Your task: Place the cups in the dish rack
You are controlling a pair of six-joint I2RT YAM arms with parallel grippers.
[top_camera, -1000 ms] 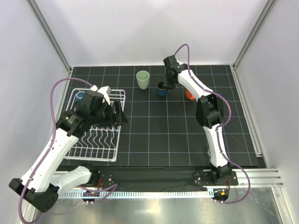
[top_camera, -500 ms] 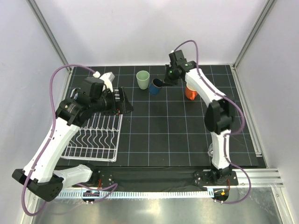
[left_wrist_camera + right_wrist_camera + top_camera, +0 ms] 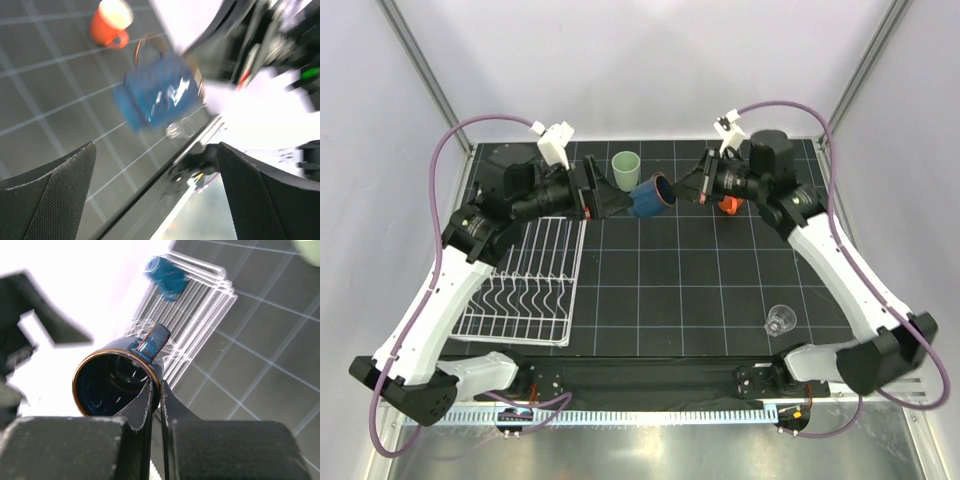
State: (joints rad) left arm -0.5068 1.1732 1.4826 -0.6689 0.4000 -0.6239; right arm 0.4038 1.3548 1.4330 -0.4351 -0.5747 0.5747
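Note:
My right gripper holds the dark blue mug's rim (image 3: 665, 188) and the mug's base (image 3: 639, 204) faces my left gripper. I should go on coming until its fingers straddle the mug's base.
My right gripper (image 3: 676, 190) is shut on the rim of a dark blue mug (image 3: 648, 197) and holds it tilted in the air; one finger is inside the mug (image 3: 115, 382) and one outside (image 3: 161, 390). My left gripper (image 3: 610, 198) is open and faces the mug (image 3: 157, 92) from the left, a short way off, with nothing between its fingers (image 3: 50, 200). A pale green tumbler (image 3: 626, 170) stands just behind them. An orange mug (image 3: 728, 206) is partly hidden by the right wrist. A clear glass (image 3: 780, 320) stands near right. The white dish rack (image 3: 525, 295) lies at the left and holds a smaller blue mug (image 3: 167, 275).
The black gridded mat (image 3: 680, 290) covers the table. White walls with metal corner posts (image 3: 425, 80) close in the back and sides. Purple cables (image 3: 790, 105) loop above both arms. The arm bases and a rail (image 3: 650, 385) run along the near edge.
The right gripper closed on the dark blue mug, lifted it off the mat and carried it left. The left gripper rose from over the rack, swung right toward the mug and opened wider.

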